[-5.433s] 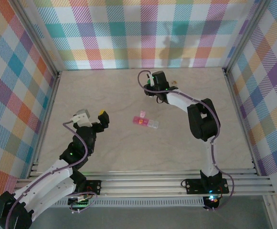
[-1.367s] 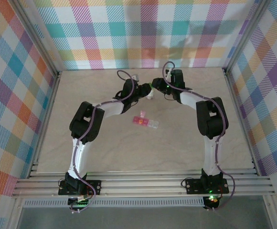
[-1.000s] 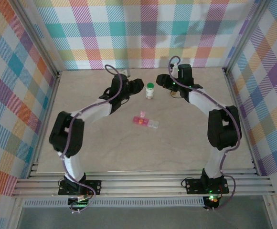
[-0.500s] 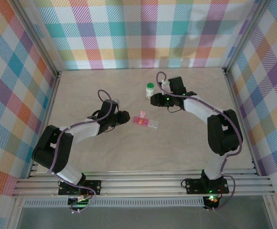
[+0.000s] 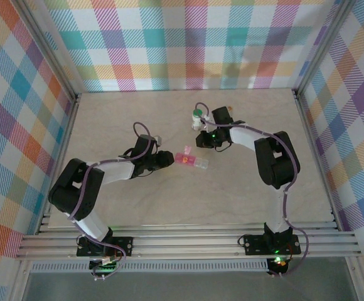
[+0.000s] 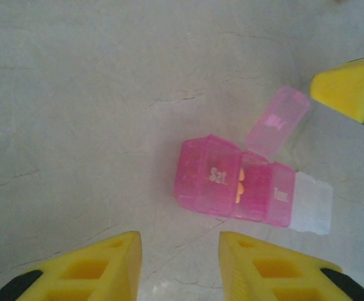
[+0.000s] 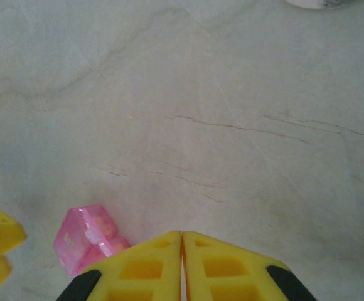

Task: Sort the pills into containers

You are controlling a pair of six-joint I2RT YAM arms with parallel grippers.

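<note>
I should hold the container's Sat end (image 5: 179,158) with my left gripper before I push the lid shut with my right gripper, because the pink pill container lies loose with its lid raised (image 5: 187,150).
The containers are a short pink and clear pill-box strip (image 5: 192,161) lying mid-table. In the left wrist view the strip (image 6: 232,185) has one lid (image 6: 277,120) flipped up, and orange pills (image 6: 239,185) show in that compartment. A clear compartment (image 6: 311,204) ends the strip. My left gripper (image 5: 168,158) lies just left of the strip, open (image 6: 179,266), with only bare table between its fingers. Just behind the strip's raised lid, my right gripper (image 5: 198,144) is shut (image 7: 182,257) with nothing in it. The right wrist view catches a pink corner of the strip (image 7: 88,237).
A small white bottle with a green cap (image 5: 197,116) stands upright behind the right gripper. Its base shows at the top edge of the right wrist view (image 7: 320,2). Plaid walls close the table on three sides.
My left gripper slid right, close to the strip. The right gripper came forward from beside the bottle to the strip's back edge and shut. The bottle stayed put.
</note>
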